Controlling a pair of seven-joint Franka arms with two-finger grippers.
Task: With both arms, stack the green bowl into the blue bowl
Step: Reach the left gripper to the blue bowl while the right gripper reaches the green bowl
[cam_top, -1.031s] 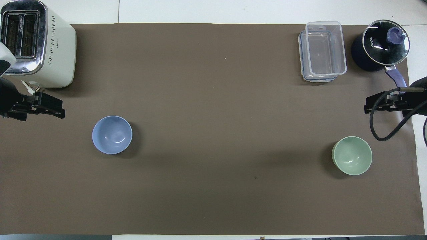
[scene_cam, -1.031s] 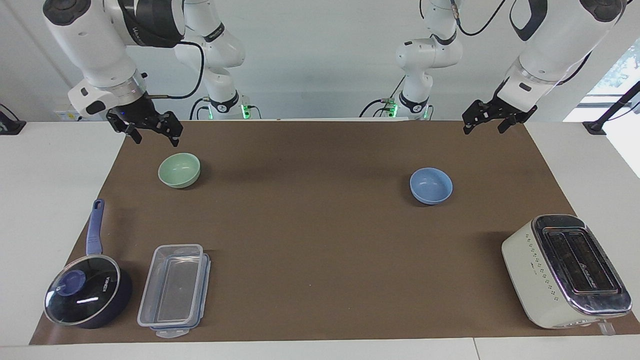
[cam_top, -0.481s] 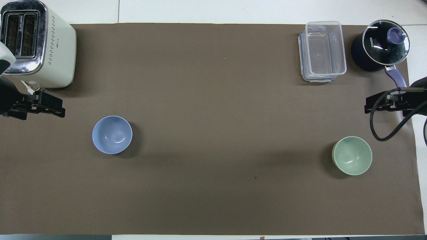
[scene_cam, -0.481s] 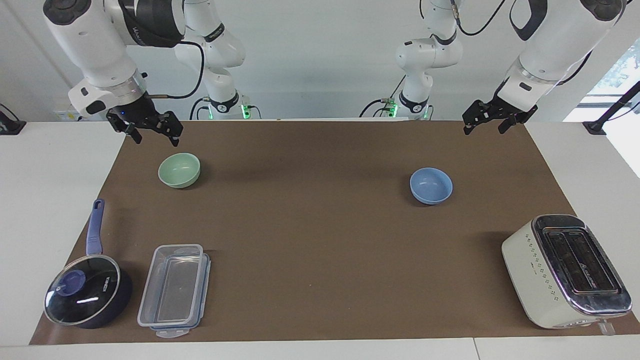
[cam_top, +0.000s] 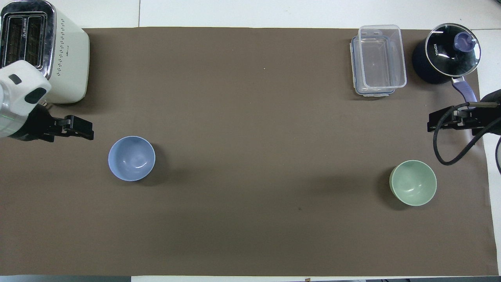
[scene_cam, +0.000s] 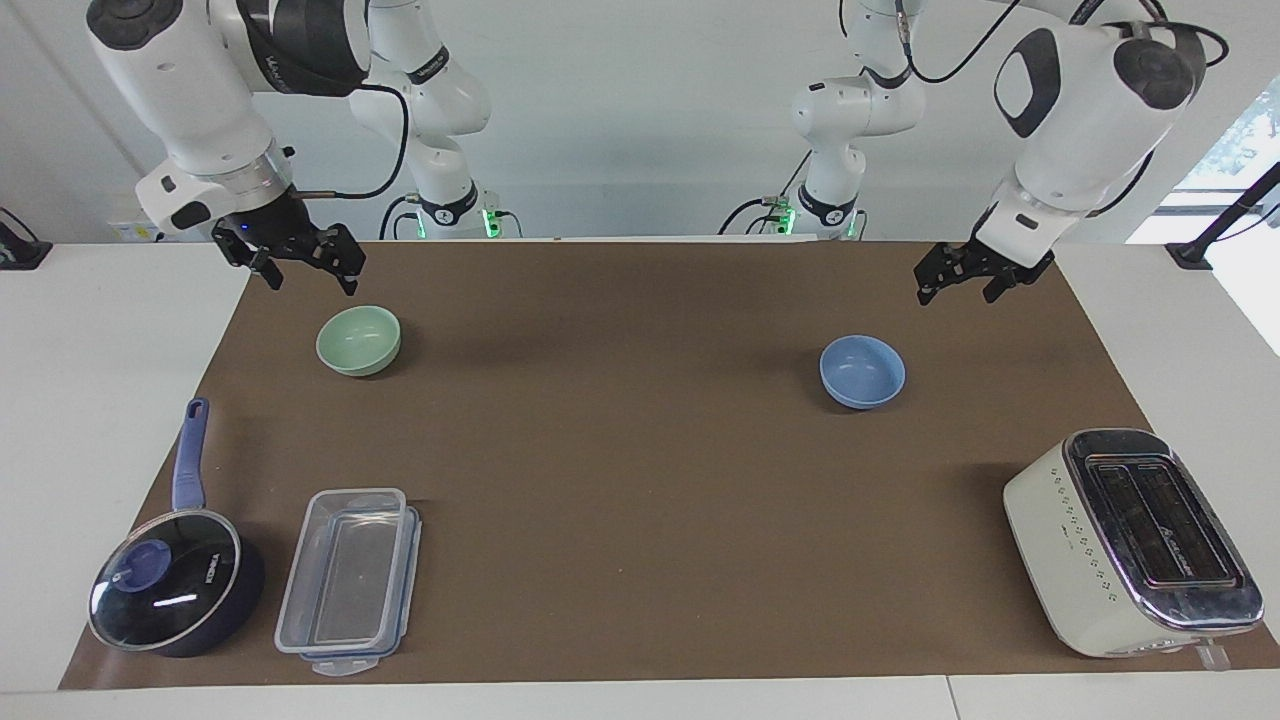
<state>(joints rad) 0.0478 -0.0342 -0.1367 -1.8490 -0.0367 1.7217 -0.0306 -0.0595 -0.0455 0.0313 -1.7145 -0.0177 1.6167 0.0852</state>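
I expect the green bowl (cam_top: pixel 413 183) to cover the blue bowl from above when I stack them, because the bowls' rims (cam_top: pixel 132 136) look equally wide.
The green bowl (scene_cam: pixel 358 340) sits upright on the brown mat toward the right arm's end, also in the overhead view (cam_top: pixel 413 183). The blue bowl (scene_cam: pixel 862 371) sits upright toward the left arm's end, also in the overhead view (cam_top: pixel 131 158). Both bowls are empty. My right gripper (scene_cam: pixel 312 280) hangs open in the air over the mat's edge beside the green bowl, apart from it (cam_top: pixel 431 126). My left gripper (scene_cam: pixel 955 293) hangs open and empty over the mat beside the blue bowl, apart from it (cam_top: pixel 89 134).
A cream toaster (scene_cam: pixel 1130 540) stands at the left arm's end, farther from the robots than the blue bowl. A clear lidded container (scene_cam: pixel 345 580) and a dark blue lidded saucepan (scene_cam: pixel 170 585) lie farther out than the green bowl. The brown mat (scene_cam: pixel 620 450) covers the table.
My left gripper has come down and moved toward the blue bowl. The right gripper has barely moved. Both bowls are where they were.
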